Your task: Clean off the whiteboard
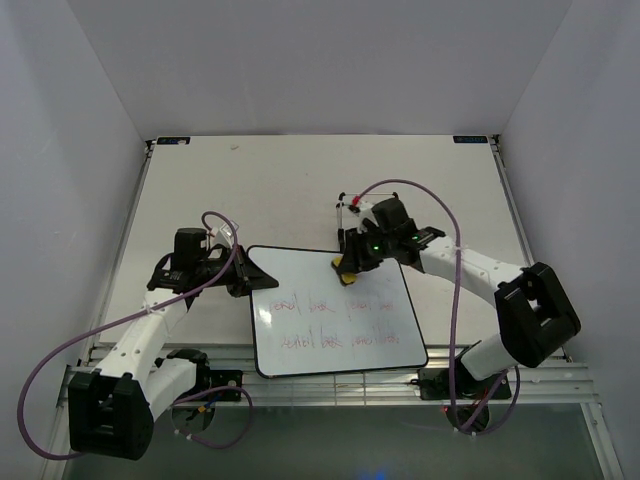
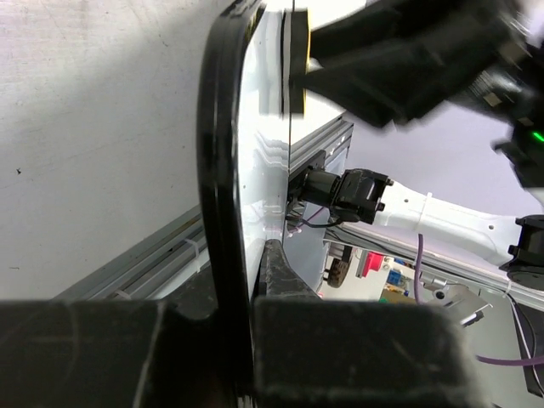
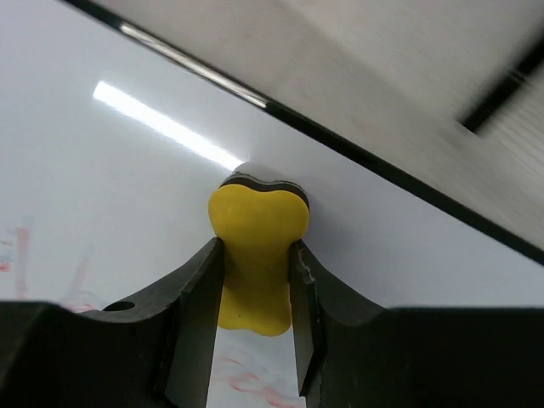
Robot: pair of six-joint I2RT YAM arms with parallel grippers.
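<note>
My right gripper should pull the yellow eraser back across the upper row of red handwriting (image 1: 358, 305), because the eraser is on the clean part (image 1: 316, 259) by the whiteboard's far edge.
The whiteboard (image 1: 335, 320) is held up off the table, with two rows of faint red handwriting across its middle. My left gripper (image 1: 258, 277) is shut on its left edge; in the left wrist view the black frame (image 2: 223, 170) runs between the jaws. My right gripper (image 1: 348, 268) is shut on a yellow eraser (image 1: 345, 278) and presses it on the board near the far edge. In the right wrist view the eraser (image 3: 257, 255) sits between my fingers on the white board surface (image 3: 102, 187), with red marks just below it.
A thin wire easel stand (image 1: 347, 205) stands behind the right gripper. Aluminium rails (image 1: 330, 385) run along the table's near edge. White walls enclose the table on three sides.
</note>
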